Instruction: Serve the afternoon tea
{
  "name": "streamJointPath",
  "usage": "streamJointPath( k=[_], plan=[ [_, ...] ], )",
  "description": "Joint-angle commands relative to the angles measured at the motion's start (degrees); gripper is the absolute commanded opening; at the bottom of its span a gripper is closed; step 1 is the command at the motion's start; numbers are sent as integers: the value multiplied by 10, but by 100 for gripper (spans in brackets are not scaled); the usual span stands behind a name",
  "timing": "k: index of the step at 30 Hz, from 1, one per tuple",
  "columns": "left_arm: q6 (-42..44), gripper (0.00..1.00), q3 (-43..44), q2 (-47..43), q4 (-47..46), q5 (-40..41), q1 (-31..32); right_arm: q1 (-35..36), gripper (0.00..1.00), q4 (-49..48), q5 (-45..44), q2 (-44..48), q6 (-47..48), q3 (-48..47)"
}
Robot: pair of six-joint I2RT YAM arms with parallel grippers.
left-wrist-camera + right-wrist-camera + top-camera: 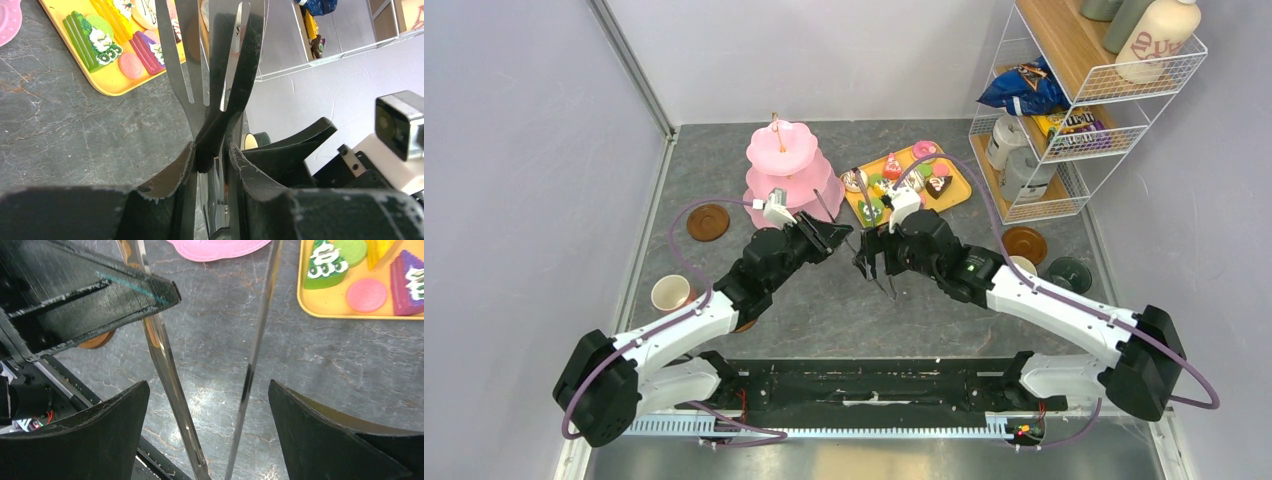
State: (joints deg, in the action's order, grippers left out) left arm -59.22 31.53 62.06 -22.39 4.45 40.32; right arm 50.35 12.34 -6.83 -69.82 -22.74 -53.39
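My right gripper should hold the tongs' arms (175, 386) while my left gripper opens to line the ends up, because the tongs' slotted ends (220, 65) cross crooked above my left gripper.
The pink three-tier stand (784, 170) stands at the back, left of a yellow tray (959, 195) that holds cake wedges, donuts and macarons. My left gripper (839, 238) is shut on metal tongs (876, 250), whose slotted ends (197, 60) point toward the tray (107, 87). My right gripper (871, 258) is open, and the two tong arms (165, 365) pass between its fingers (320, 425) untouched. A green wedge (322, 262), a pink macaron (366, 295) and a purple wedge (407, 282) lie on the tray's near side.
One cream mug (670, 292) stands at the left. Another cream mug (1024, 265) and a green mug (1069, 272) stand at the right. Brown saucers (708, 221) (1024, 243) lie at either side. A wire shelf (1074, 100) at the back right holds a blue bag, a yellow packet and a cream bottle.
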Motion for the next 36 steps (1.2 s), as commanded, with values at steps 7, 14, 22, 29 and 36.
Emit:
streamJointPath(
  k=[7,14,22,29,36],
  plan=[
    [-40,5,17,-8,-3,17,1,34,90,-5,-10,-46,41,-39],
    [-51,6,25,4,19,13,1,48,81,6,-33,-56,53,-50],
    [-56,6,43,7,50,3,1,66,74,15,-60,-73,70,-60],
    [-64,10,45,7,57,0,1,71,65,13,-68,-71,72,-60],
    [-75,23,47,12,54,-8,1,74,54,8,-62,-66,75,-55]
  ],
)
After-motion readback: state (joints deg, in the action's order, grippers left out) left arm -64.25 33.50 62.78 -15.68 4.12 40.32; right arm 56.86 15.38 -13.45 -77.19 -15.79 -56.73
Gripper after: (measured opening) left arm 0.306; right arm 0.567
